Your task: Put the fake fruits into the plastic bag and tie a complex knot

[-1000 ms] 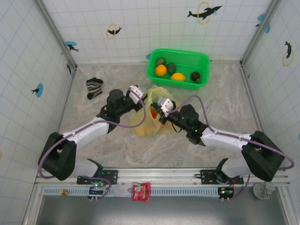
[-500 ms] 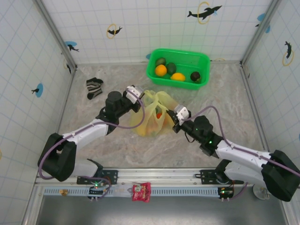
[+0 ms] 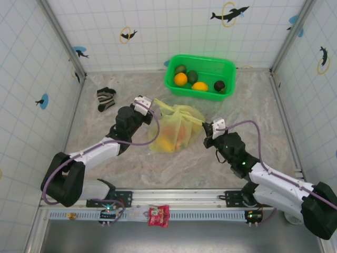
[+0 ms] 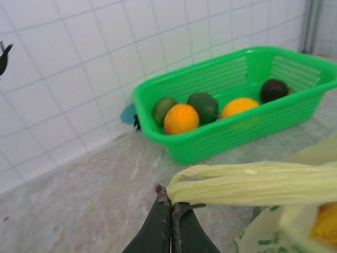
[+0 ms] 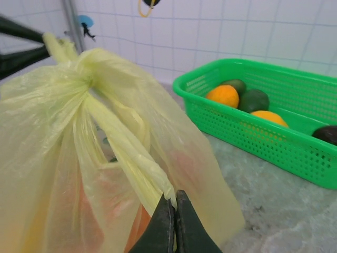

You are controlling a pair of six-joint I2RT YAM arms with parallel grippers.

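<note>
The knot (image 3: 179, 109) is between the bag's gripped handles, so my right gripper should keep pulling its handle (image 3: 195, 120) away from my left gripper until both are stretched straight, and then let go.
The pale yellow-green plastic bag (image 3: 176, 134) lies mid-table, with orange and red fake fruits (image 3: 171, 141) showing through its skin. My left gripper (image 3: 153, 104) is shut on one handle (image 4: 253, 182), which runs taut to the right from its tips (image 4: 169, 196). My right gripper (image 3: 206, 128) is shut on the other handle (image 5: 126, 153), pinched at its tips (image 5: 174, 197). The two handles meet in a bunched knot (image 5: 88, 79) on top of the bag (image 5: 47, 158). More fruits (image 3: 190, 80) sit in the green basket.
The green basket (image 3: 227, 67) stands at the back, close behind the bag, holding orange (image 4: 181, 118), green (image 4: 204, 107) and dark (image 4: 274, 89) fruits. A striped sock (image 3: 105, 98) lies at the left. Tiled walls close in three sides.
The grippers have drawn apart, the left to the left, the right out to the right. The handles went from slack and bunched to stretched taut over the bag.
</note>
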